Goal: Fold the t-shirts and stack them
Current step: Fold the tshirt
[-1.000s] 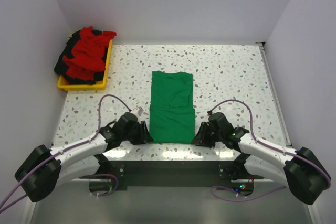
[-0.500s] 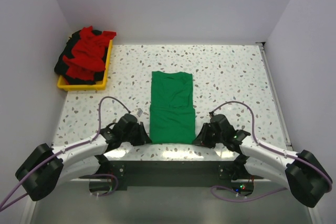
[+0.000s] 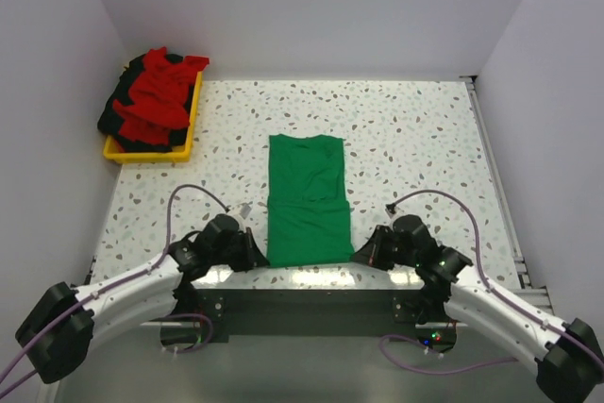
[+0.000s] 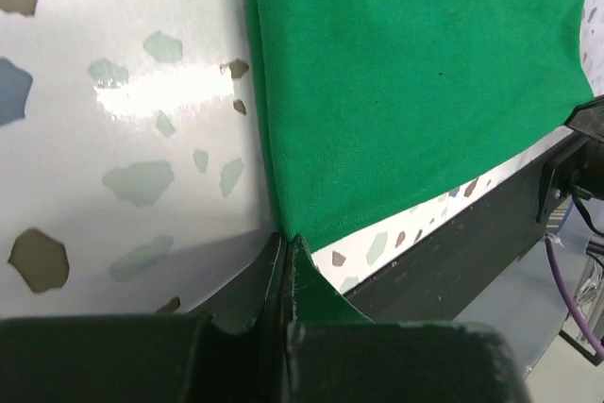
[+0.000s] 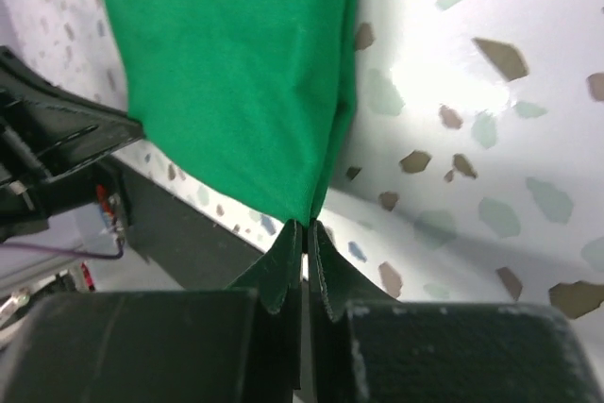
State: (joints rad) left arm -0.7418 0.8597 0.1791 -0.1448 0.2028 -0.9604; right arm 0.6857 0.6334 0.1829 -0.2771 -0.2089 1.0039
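Note:
The green t-shirt's near edge is straight from gripper to gripper, so my right gripper should keep folding its corner over and let go at the t-shirt's far edge.
A green t-shirt lies folded into a long strip in the middle of the speckled table. My left gripper is shut on its near left corner. In the left wrist view the gripper pinches the green t-shirt corner between closed fingers. My right gripper is shut on the near right corner. The right wrist view shows that gripper clamping the green t-shirt at its tip. More t-shirts, red and dark ones, are heaped in a yellow bin.
The yellow bin stands at the far left against the left wall. White walls close in the table on three sides. The table's near edge runs just behind both grippers, with a dark frame below it.
Both grippers have closed on the near corners of the green t-shirt and pulled back toward the table's near edge, drawing the shirt's near hem with them.

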